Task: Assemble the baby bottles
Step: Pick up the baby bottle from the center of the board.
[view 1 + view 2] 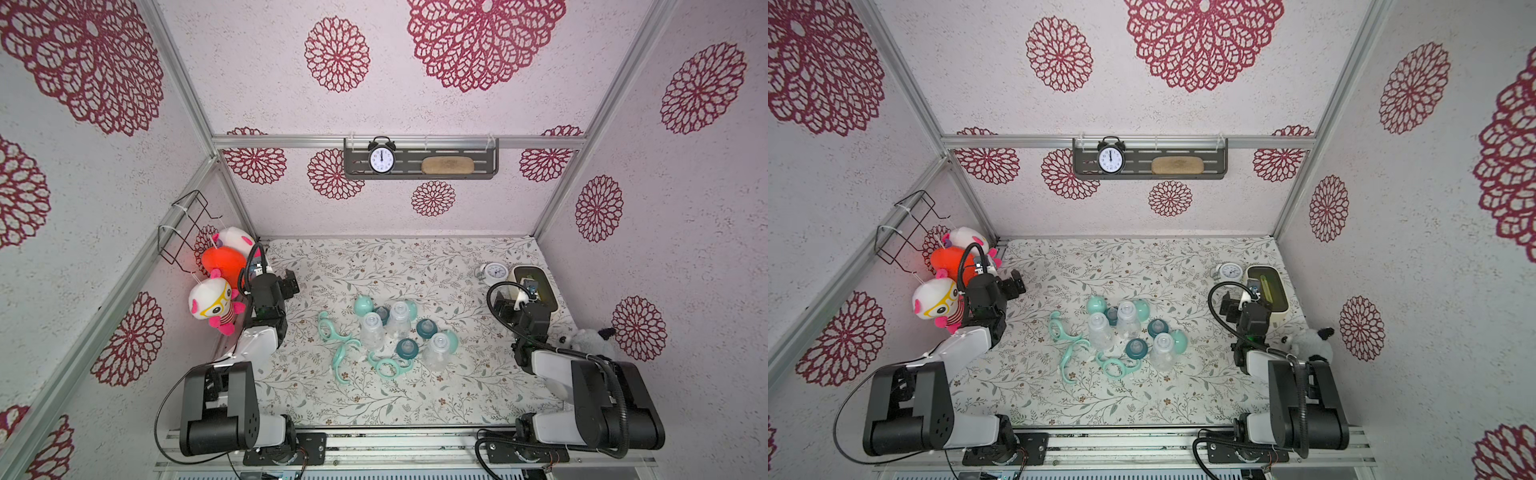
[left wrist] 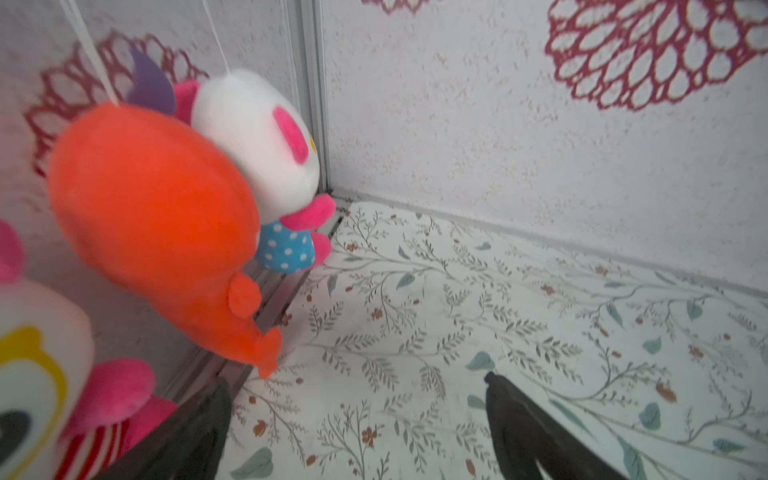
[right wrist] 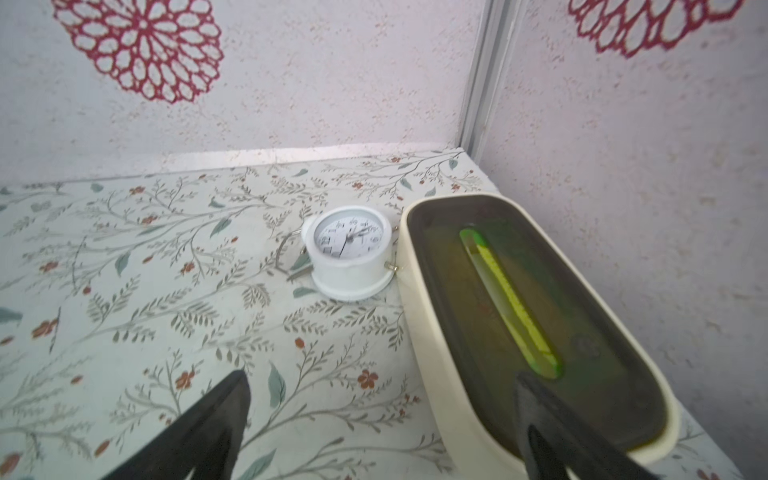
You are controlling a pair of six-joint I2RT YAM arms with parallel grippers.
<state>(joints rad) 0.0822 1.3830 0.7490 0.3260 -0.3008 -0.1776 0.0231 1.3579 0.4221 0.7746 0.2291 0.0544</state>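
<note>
My open right gripper should keep moving toward the nearest clear bottle [image 1: 1162,345], which stands upright at the edge of the parts, and close around its sides [image 1: 1162,357].
The baby bottles lie in parts mid-table in both top views. Three clear bottles [image 1: 372,332] [image 1: 400,320] [image 1: 438,351] stand upright. Among them sit dark teal collars [image 1: 426,328] [image 1: 1136,348], mint domed caps [image 1: 363,305] [image 1: 1179,340] and, to their left and front, mint handles [image 1: 330,328] [image 1: 388,365] [image 1: 1073,355]. My left gripper [image 1: 291,282] [image 2: 357,378] hovers open and empty at the far left, well apart from the parts. At the far right my right gripper [image 1: 505,305] [image 3: 383,375] is open too, with nothing between its fingers. Neither wrist view shows any bottle part.
Plush toys [image 1: 220,305] [image 2: 158,216] hang at the left wall, close to the left gripper. A white alarm clock [image 1: 494,272] [image 3: 349,249] and a cream box [image 1: 536,291] [image 3: 419,332] sit by the right gripper. A grey plush [image 1: 590,338] lies at the right edge.
</note>
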